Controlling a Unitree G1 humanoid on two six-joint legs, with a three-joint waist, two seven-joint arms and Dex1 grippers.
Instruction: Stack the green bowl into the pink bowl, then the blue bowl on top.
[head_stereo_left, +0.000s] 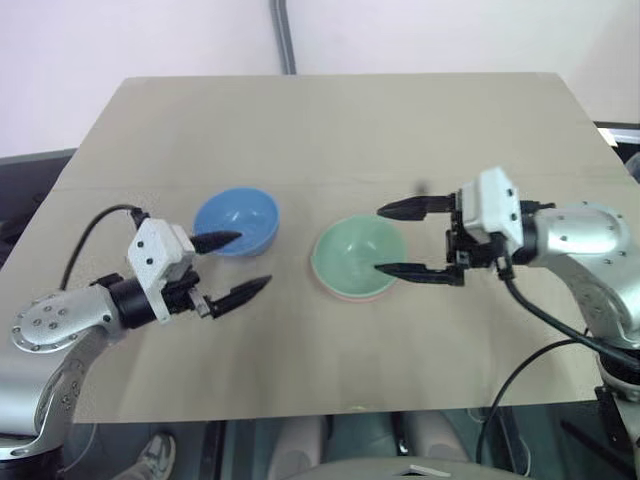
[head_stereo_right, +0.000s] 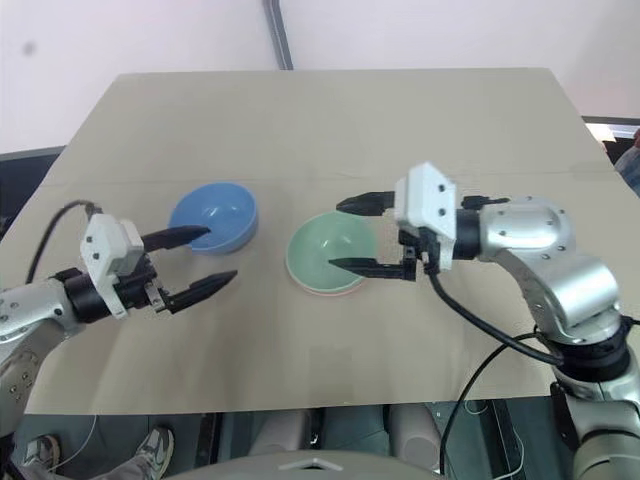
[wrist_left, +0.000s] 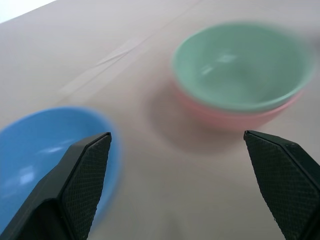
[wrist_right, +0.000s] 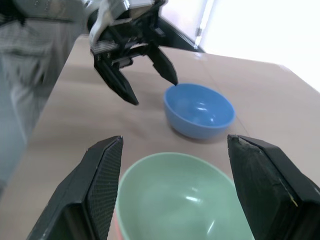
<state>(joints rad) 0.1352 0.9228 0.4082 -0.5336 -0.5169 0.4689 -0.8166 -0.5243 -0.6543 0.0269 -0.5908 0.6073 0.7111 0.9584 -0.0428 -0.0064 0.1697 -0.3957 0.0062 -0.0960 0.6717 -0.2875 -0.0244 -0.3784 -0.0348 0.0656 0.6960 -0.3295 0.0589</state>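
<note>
I expect the blue bowl to nest with its rim just above the green bowl's when I lower it, as the green bowl's empty hollow is similarly wide.
The green bowl sits nested inside the pink bowl, whose rim shows just under it, at the middle of the table. To their left the blue bowl stands alone and upright. My left gripper is open and empty beside the blue bowl's near right side, with one fingertip over its rim. My right gripper hangs open and empty above the green bowl's right part, pointing left. The right wrist view looks over the green bowl to the blue bowl and the left gripper.
The tan tabletop has a seam line across its middle and broad bare room at the back and front. A dark pipe rises behind the far edge. Black cables hang off my right arm near the table's right front corner.
</note>
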